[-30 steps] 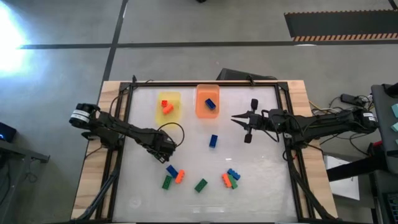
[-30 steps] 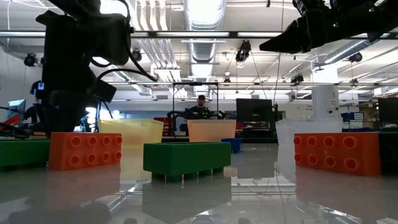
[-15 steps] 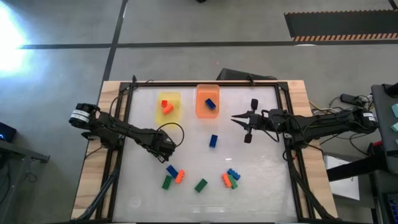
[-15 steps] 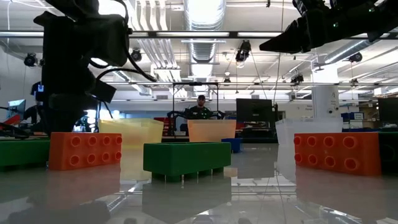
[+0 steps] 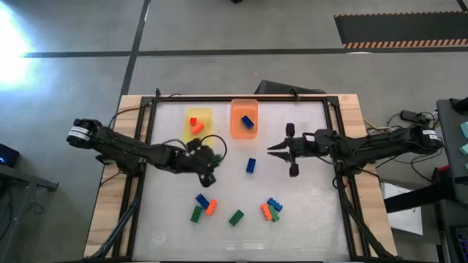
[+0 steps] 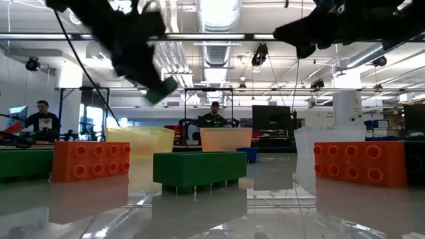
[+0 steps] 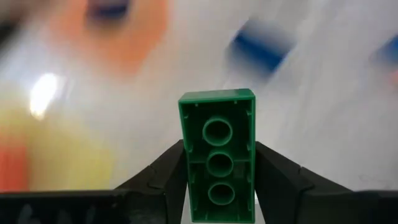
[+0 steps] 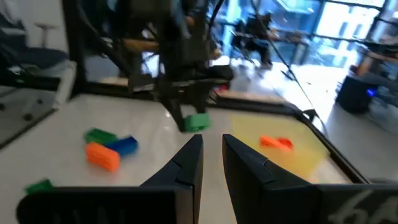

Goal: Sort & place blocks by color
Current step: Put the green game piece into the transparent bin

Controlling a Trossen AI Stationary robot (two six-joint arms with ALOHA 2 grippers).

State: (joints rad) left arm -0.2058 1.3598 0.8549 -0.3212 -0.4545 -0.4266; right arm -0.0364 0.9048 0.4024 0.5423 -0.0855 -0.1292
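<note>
The green block sits in my left gripper, far from the clear tray [image 6: 327,135], so my right gripper should first open and take the green block's loose end [image 7: 217,102].
My left gripper [image 5: 208,166] hangs over the table's middle left, shut on a green block [image 7: 217,155], which also shows high above the table in the low view [image 6: 162,90]. My right gripper [image 5: 270,148] hovers right of centre, shut with only a thin slit between its fingers [image 8: 211,146], touching nothing. On the table lie a blue block [image 5: 251,165], a blue, orange and green group [image 5: 205,207], a lone green block [image 5: 236,217] and another mixed group [image 5: 270,210]. An orange block lies in the yellow tray [image 5: 199,124] and a blue one in the orange tray [image 5: 243,120]. My left gripper pinches the green block between its two fingers by the two long sides [image 7: 186,177], at the end nearer the wrist. The block lies along the fingers, its far end [image 7: 217,99] sticking out past the tips and its hollow underside facing the wrist camera. It is lifted clear and tilted.
A clear tray [image 6: 312,143] stands at the right in the low view. The table's dark frame rail [image 5: 241,98] runs along the far edge, behind the trays. People sit in the room beyond. A blue block lies between the two grippers, and bare tabletop lies along the near edge.
My left gripper has risen from table height beside the left group of blocks, carrying the green block clear of the table, and has moved toward the table's right and far side. My right gripper has shifted slightly toward the left and near edge.
</note>
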